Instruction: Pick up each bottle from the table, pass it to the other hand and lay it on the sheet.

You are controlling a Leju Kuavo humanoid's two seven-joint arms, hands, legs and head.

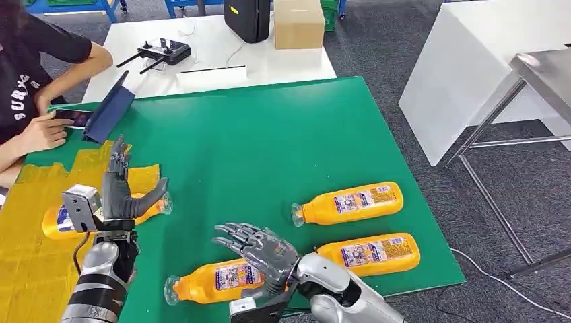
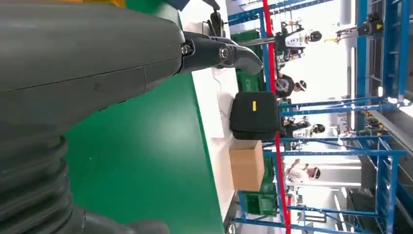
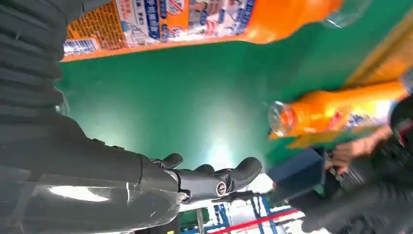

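I expect the orange bottle point(image 1: 199, 284) to show a hidden blue label when I pass it across and lay it down, because its small-print label point(image 1: 237, 276) is facing up.
Several orange bottles lie on the green table point(image 1: 269, 141). One bottle point(image 1: 57, 221) rests on the yellow sheet point(image 1: 34, 269) at the left, partly hidden by my left hand point(image 1: 124, 188), which stands upright and open just above it. My right hand point(image 1: 259, 249) hovers open, fingers spread, over a second bottle point(image 1: 215, 279) near the front edge; that bottle's label point(image 3: 160, 19) runs beside my right hand point(image 3: 146, 180) in the right wrist view, where the sheet's bottle point(image 3: 331, 114) also appears. Two more bottles point(image 1: 350, 203) point(image 1: 370, 254) lie at the right.
A person point(image 1: 34, 81) sits at the far left with a phone point(image 1: 71, 118) and a blue tablet case point(image 1: 108, 111). Behind the green table is a white table point(image 1: 222, 54) with a controller point(image 1: 161, 52), black bag point(image 1: 248, 19) and cardboard box point(image 1: 298, 23). A metal table point(image 1: 539, 74) stands right.
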